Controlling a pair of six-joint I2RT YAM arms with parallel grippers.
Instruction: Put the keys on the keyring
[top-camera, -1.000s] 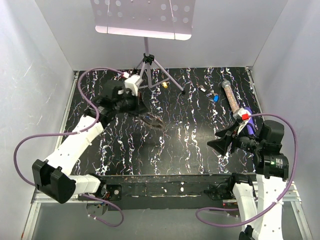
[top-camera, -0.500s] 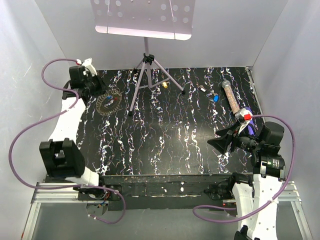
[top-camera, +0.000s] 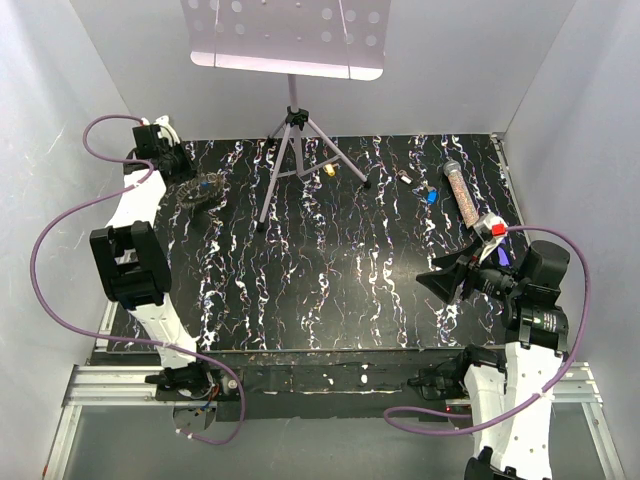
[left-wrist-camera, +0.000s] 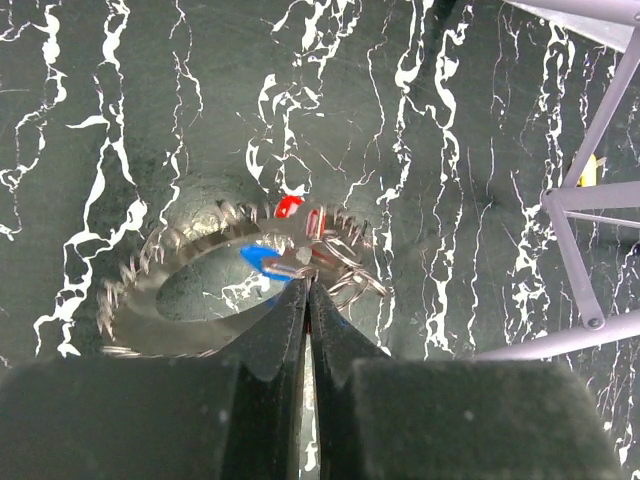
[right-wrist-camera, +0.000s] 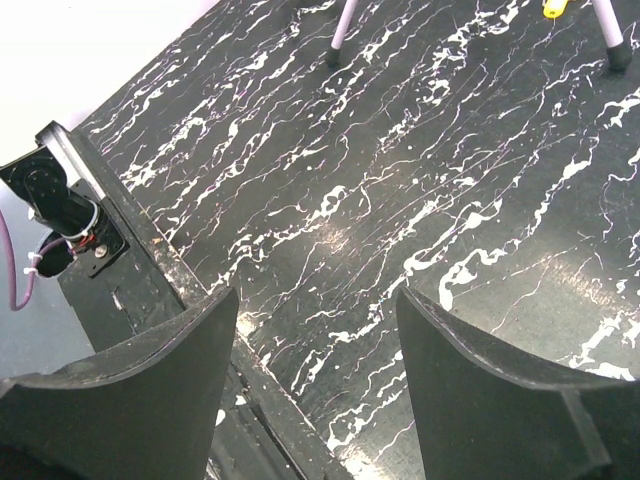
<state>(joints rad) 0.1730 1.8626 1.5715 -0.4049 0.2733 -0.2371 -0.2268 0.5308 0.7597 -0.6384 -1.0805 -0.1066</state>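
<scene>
I should keep lowering the keyring (top-camera: 202, 192) with my left gripper to the open black tabletop (top-camera: 208, 213) until I can let go of it there, because it hangs clear of the tripod's leg.
My left gripper (top-camera: 186, 172) is at the far left back of the table, shut on the keyring (top-camera: 200, 191). In the left wrist view the jagged grey keyring (left-wrist-camera: 170, 262) hangs blurred from the closed gripper (left-wrist-camera: 307, 286), with a blue key (left-wrist-camera: 262, 259) and a red key (left-wrist-camera: 289, 206) on it. A yellow key (top-camera: 329, 170) and a blue key (top-camera: 431, 197) lie loose at the back of the table. My right gripper (top-camera: 441, 286) hovers open over the right front, nothing between its fingers (right-wrist-camera: 170, 340).
A music stand's tripod (top-camera: 292, 140) stands at the back centre, its legs (left-wrist-camera: 590, 200) close to the right of the keyring. A glittery microphone (top-camera: 462, 195) with a grey head and a purple object (top-camera: 499, 256) lie at the right. Grey walls enclose the table.
The left arm has swung from the middle left to the far back left corner, carrying the keyring. The right arm has barely moved.
</scene>
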